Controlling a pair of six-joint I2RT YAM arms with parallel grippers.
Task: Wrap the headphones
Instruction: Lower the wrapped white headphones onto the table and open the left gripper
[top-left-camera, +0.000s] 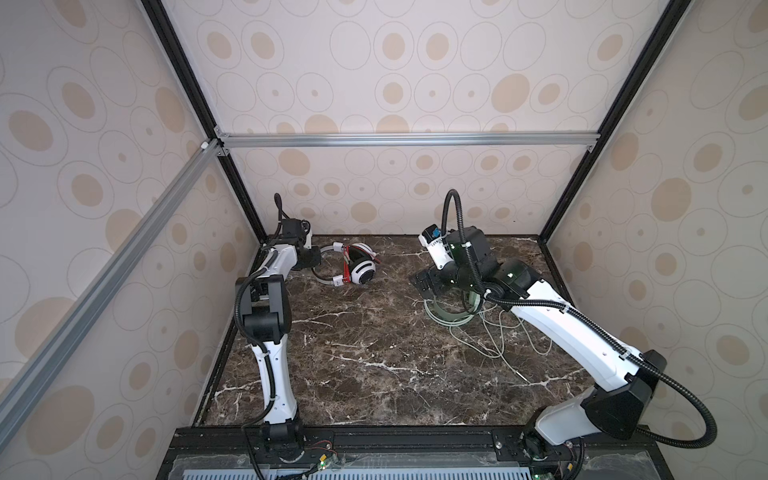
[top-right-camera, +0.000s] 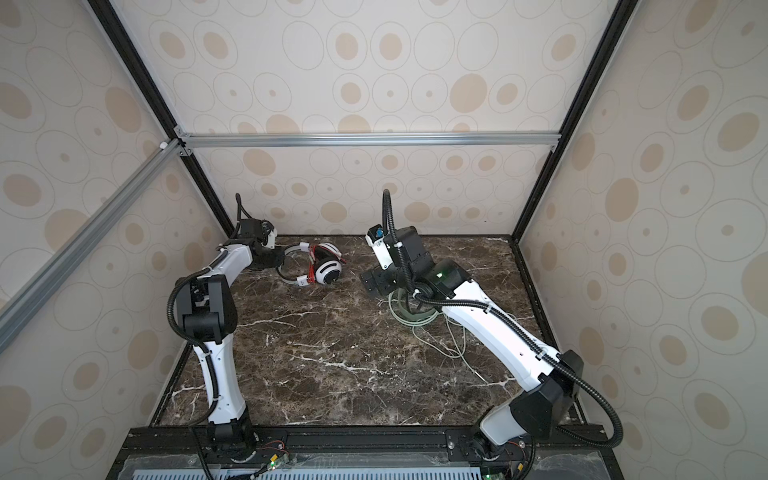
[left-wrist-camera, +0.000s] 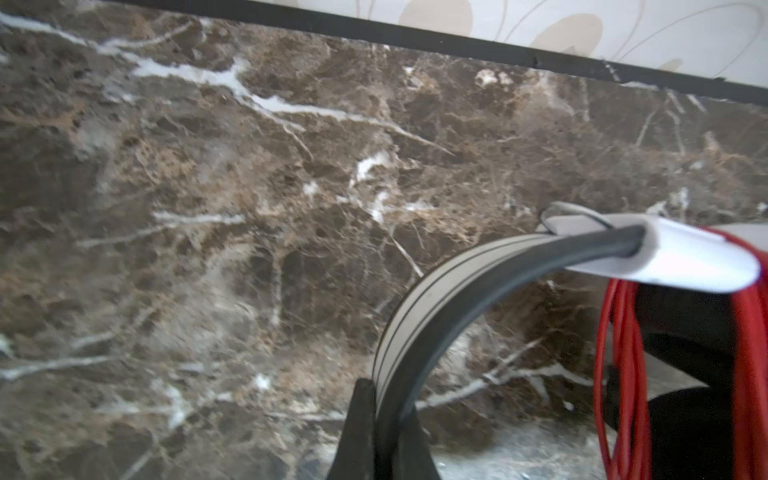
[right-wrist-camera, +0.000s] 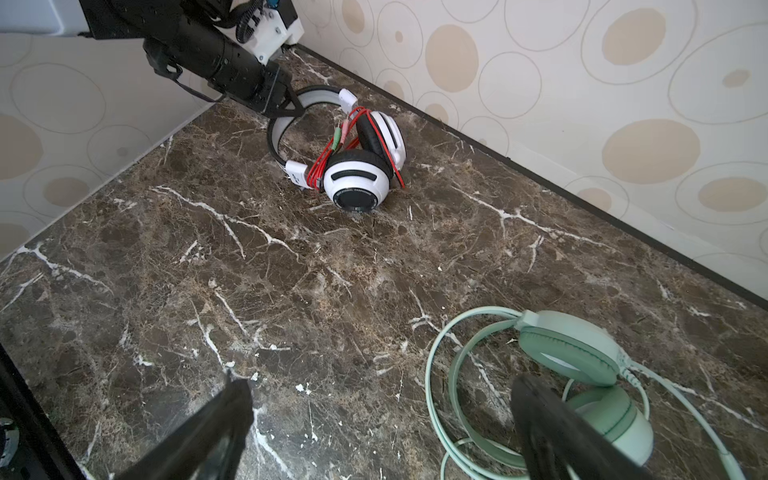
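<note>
My right gripper should move back first, because my right arm hangs over the mint-green headphones. My left gripper will then pull them by the headband toward the middle.
The white headphones lie at the back left of the marble table, with the thin red cable wound in loops beside their cups. My left gripper is shut on their grey-and-black headband. The mint-green headphones lie at the right, partly hidden under my right arm in both top views. Their pale green cable is strewn loose. My right gripper hovers open just left of the mint headband, holding nothing.
The table is boxed in by patterned walls on the left, back and right. My left gripper works close to the back left corner. The green cable's plug end reaches toward the front right.
</note>
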